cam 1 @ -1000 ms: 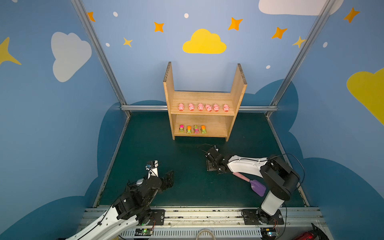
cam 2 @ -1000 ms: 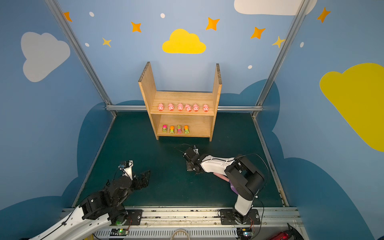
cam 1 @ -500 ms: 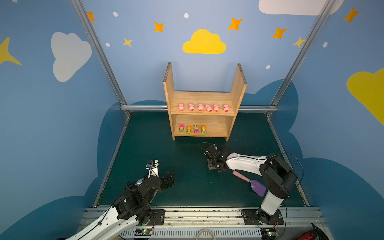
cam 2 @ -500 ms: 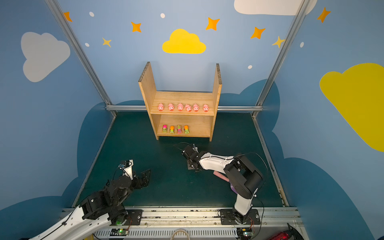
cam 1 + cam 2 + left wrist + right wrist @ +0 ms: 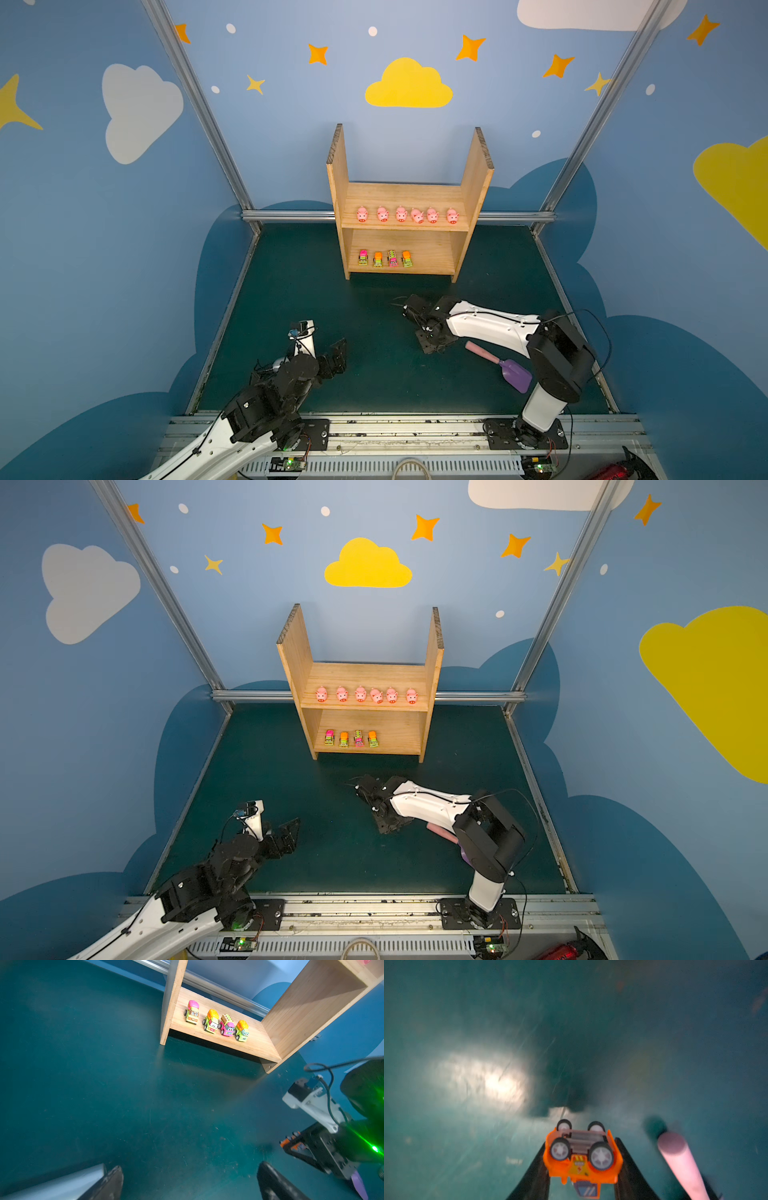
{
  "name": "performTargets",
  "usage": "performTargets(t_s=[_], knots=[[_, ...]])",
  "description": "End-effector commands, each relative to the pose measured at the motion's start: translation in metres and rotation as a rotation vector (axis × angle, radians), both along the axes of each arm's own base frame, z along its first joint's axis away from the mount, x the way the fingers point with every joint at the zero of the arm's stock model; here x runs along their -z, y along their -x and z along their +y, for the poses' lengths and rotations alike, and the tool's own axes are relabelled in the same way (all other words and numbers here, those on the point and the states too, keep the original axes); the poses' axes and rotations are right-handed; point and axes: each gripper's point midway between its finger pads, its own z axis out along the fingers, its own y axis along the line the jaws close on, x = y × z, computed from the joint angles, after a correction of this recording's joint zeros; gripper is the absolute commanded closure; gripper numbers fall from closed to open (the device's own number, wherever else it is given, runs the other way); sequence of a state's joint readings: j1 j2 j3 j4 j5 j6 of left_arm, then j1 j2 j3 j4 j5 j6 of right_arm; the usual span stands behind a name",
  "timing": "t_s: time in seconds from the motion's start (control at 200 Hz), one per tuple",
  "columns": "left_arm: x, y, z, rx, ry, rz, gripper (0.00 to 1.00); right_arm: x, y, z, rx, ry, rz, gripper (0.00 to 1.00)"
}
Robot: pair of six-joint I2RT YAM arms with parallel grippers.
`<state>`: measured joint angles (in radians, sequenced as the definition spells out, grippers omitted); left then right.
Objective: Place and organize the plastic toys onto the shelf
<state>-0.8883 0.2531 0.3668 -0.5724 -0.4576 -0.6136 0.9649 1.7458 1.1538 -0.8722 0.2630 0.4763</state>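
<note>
The orange toy vehicle's wheels point(image 5: 582, 1151) point up toward my right gripper's wrist. I should next turn my right gripper sideways and bring my left gripper over to face it.
The shelf point(image 5: 338, 178) point(image 5: 297, 654) stands at the back of the green mat. Its upper board carries a row of several pink pigs point(image 5: 401, 214) point(image 5: 360, 694). Its lower board holds several toy vehicles point(image 5: 384, 258) point(image 5: 351, 738) point(image 5: 218, 1022) on its left half. My right gripper point(image 5: 580, 1141) point(image 5: 432, 345) point(image 5: 390, 825) is shut on an orange toy vehicle point(image 5: 558, 1169), whose wheels face the wrist camera. It hangs over the mat in front of the shelf. My left gripper point(image 5: 191, 1182) point(image 5: 338, 357) point(image 5: 291, 833) is open and empty near the front left.
A purple scoop with a pink handle point(image 5: 498, 365) point(image 5: 679, 1161) point(image 5: 440, 831) lies on the mat just beside my right gripper and under that arm. A silver cylinder point(image 5: 62, 1184) lies close to one left finger. Blue walls enclose the mat.
My right gripper's jaws have closed on the orange vehicle, and the gripper has swung slightly toward the front, away from the shelf. The left arm has not moved.
</note>
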Motion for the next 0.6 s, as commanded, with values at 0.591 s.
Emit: performTargets(t_s=[0.591], knots=[[-0.004, 0.001, 0.003, 0.002, 0.004, -0.011, 0.0, 0.014, 0.012, 0.012, -0.138, 0.158, 0.122, 0.48]])
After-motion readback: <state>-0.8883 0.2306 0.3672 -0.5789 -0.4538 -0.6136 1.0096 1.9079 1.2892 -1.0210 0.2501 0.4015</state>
